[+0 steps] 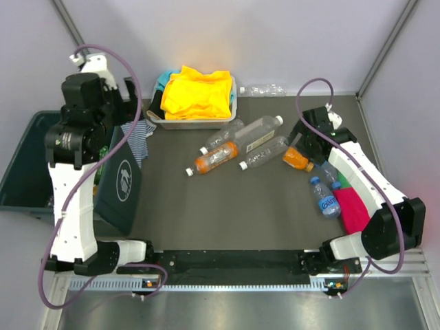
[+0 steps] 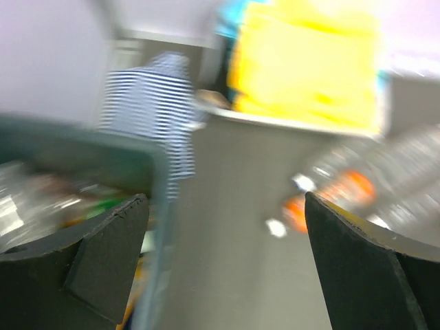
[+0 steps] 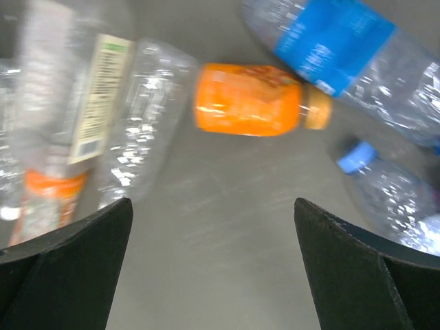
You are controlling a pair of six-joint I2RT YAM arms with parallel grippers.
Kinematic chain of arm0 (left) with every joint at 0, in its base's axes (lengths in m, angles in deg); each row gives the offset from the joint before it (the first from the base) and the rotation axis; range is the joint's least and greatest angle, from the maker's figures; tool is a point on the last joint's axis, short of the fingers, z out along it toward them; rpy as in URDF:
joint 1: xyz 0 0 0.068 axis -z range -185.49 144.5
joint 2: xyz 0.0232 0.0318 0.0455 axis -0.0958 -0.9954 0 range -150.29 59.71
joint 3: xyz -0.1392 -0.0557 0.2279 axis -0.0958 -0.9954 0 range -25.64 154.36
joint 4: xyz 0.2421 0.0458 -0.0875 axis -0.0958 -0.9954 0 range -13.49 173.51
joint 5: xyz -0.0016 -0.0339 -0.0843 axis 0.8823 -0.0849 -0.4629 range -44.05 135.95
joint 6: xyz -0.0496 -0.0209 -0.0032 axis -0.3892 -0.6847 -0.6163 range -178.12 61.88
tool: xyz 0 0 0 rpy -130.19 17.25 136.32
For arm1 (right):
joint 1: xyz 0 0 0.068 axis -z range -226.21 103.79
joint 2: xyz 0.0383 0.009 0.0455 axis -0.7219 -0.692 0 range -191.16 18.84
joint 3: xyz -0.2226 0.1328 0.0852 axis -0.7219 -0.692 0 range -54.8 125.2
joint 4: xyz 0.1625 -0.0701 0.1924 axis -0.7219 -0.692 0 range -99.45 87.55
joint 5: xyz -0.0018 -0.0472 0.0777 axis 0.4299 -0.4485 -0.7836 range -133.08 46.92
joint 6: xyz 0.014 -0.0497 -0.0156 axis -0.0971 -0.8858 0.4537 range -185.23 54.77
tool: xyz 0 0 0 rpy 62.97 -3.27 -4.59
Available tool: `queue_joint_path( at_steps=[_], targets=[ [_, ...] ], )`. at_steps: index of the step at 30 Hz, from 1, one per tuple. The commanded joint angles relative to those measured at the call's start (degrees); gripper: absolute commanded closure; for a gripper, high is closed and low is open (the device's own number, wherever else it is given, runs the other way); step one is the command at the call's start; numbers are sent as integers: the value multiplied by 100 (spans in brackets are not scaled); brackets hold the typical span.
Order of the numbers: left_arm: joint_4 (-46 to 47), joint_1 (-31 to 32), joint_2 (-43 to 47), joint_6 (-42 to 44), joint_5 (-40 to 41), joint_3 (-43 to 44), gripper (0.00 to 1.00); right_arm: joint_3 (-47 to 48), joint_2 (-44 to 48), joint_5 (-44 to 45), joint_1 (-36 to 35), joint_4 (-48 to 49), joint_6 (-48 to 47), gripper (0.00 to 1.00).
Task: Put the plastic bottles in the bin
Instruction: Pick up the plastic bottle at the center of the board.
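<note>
I expect the small orange bottle [image 1: 296, 159] to come free when I lift it and leave the blue-labelled bottle in place, because the orange cap [image 3: 317, 108] lies uncovered.
Several plastic bottles lie on the dark table: a clear one [image 1: 221, 135], a big labelled one [image 1: 258, 132], an orange one [image 1: 214, 159], another clear one [image 1: 265, 152], a small orange one [image 1: 297, 159] and a blue-labelled one [image 1: 325, 198]. The dark green bin [image 1: 20, 172] stands at the far left. My left gripper [image 2: 227, 227] hangs open and empty by the bin's rim [image 2: 82, 141], with blurred bottles [image 2: 41, 196] inside. My right gripper [image 3: 213, 234] is open and empty just short of the small orange bottle [image 3: 251, 100], beside a blue-labelled bottle [image 3: 337, 41].
A white tray [image 1: 196, 122] of yellow cloth [image 1: 197, 93] stands at the back. A striped cloth [image 1: 137, 134] lies on the table near the left arm, behind the bin's dark side with a logo [image 1: 120, 182]. A pink cloth [image 1: 352, 210] lies at the right. One clear bottle [image 1: 265, 90] lies by the back wall.
</note>
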Motion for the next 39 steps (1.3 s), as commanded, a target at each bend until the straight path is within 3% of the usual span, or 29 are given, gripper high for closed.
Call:
queue_joint_path(
  at_steps=[1, 6, 10, 17, 21, 28, 31, 32, 34, 35, 37, 38, 39],
  targets=[
    [692, 405, -150, -26, -1778, -296, 1, -273, -43, 114, 242, 183, 20, 1],
    [1412, 1038, -124, -289, -1972, -1131, 1, -204, -525, 211, 242, 816, -1025, 1],
    [1879, 1574, -150, -526, -2280, -1685, 1, 209, -1385, 107, 242, 738, -1860, 1],
    [2591, 1751, 17, -913, -3176, -2756, 1, 351, -1844, 62, 242, 1089, -3186, 1],
    [2811, 1752, 79, -1036, -3431, -3100, 1, 386, -2116, -105, 251, 1274, -3531, 1],
    [2873, 1752, -1, -1081, -3616, -3259, 1, 727, -2837, -1168, 242, 1090, -3417, 2],
    [2873, 1752, -1, -1098, -3634, -3329, 1, 790, -2908, -1151, 251, 949, -3285, 14],
    [2864, 1760, 8, -1107, -3651, -3355, 1, 755, -2882, -1160, 251, 966, -3224, 24],
    [2899, 1760, 43, -1142, -3660, -3460, 1, 703, -2795, -1151, 242, 967, -3180, 35],
    [2934, 1760, 61, -1160, -3660, -3496, 1, 702, -2777, -1160, 242, 958, -3128, 48],
    [3013, 1760, 87, -1230, -3695, -3601, 1, 667, -2680, -1238, 242, 905, -3057, 62],
    [3048, 1760, 87, -1256, -3713, -3628, 1, 650, -2549, -1291, 251, 905, -2987, 73],
    [3092, 1760, 87, -1335, -3800, -3663, 1, 623, -2452, -1335, 243, 905, -2934, 77]
  ],
)
